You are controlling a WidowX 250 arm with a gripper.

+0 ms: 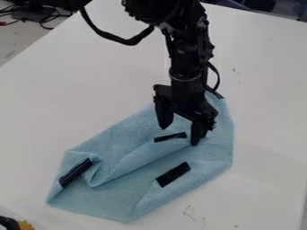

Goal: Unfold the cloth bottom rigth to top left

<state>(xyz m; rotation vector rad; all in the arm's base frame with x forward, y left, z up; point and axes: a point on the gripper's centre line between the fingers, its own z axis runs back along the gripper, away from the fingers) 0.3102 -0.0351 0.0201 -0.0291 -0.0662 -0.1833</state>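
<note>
The light blue cloth should open out into a wide sheet when I pull the cloth's top edge, because slack gathers in raised folds across the cloth's middle.
The gripper [180,131] hangs over the upper right part of the light blue cloth [108,197], its two fingers spread apart with nothing visible between them. One fingertip is low over the cloth near a raised fold; whether it touches cannot be told. The cloth lies partly folded and wrinkled, with folds running from the lower left toward the gripper. Black strips mark it: one at the left corner [76,172], one just below the gripper [170,137] and one on the lower right part [173,174]. The arm partly hides the cloth's top corner.
The cloth lies on a white table [72,103], whose left edge slants across the upper left. Dark cables [45,18] lie beyond that edge. A black and yellow object [24,224] shows at the bottom left corner.
</note>
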